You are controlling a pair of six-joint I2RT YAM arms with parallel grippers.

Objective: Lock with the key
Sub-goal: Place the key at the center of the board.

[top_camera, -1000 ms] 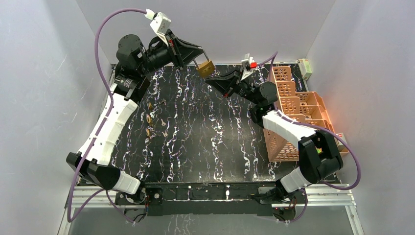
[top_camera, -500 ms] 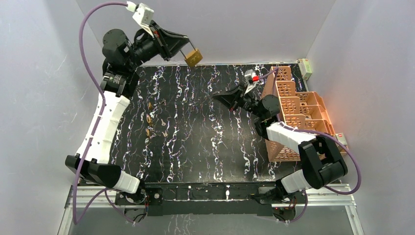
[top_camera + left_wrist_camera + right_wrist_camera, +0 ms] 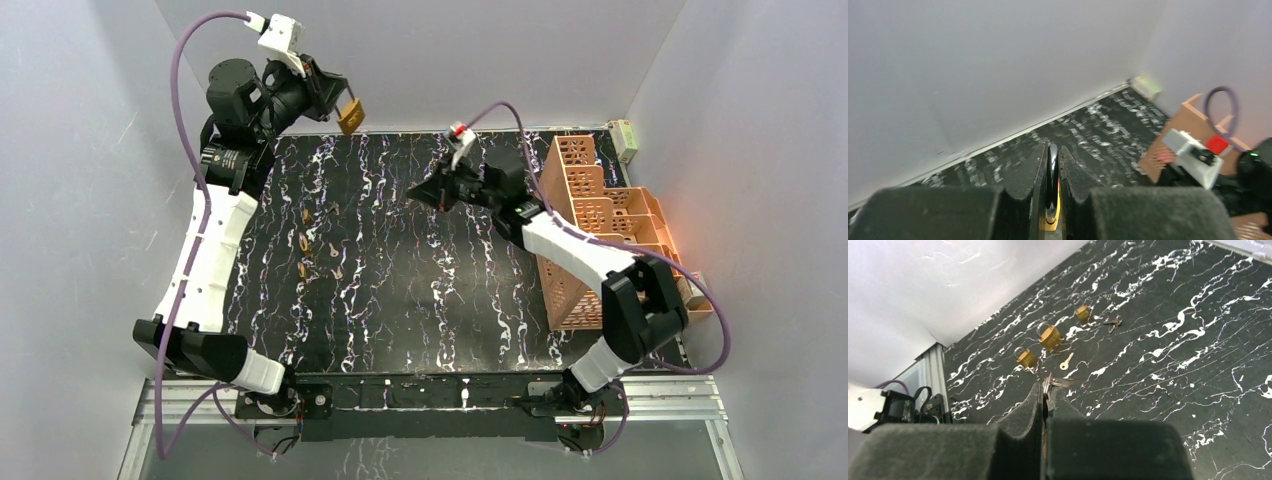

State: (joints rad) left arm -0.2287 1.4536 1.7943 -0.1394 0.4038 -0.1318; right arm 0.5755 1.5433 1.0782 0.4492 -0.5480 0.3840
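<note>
My right gripper should keep going, as there is open marble (image 3: 342,183) past the row of loose keys (image 3: 334,249). It should let go of the bunch of silver keys there, low down and next to the padlocks.
My left gripper (image 3: 338,98) is raised at the back left, shut on the shackle of a brass padlock (image 3: 350,115) that hangs from it in the air. In the left wrist view the dark shackle (image 3: 1052,180) sits between the shut fingers, with the brass body below. My right gripper (image 3: 413,192) is above the middle back of the table, shut on a silver key (image 3: 1048,383) whose bunch sticks out from the fingertips. The two grippers are well apart.
Three more brass padlocks (image 3: 1049,336) and loose keys (image 3: 1065,361) lie on the black marbled table (image 3: 430,290) at the left. Orange lattice baskets (image 3: 600,215) stand along the right edge. White walls close in the back and sides.
My left gripper has moved left and back with the padlock. My right gripper has swung left toward the table's middle with the key.
</note>
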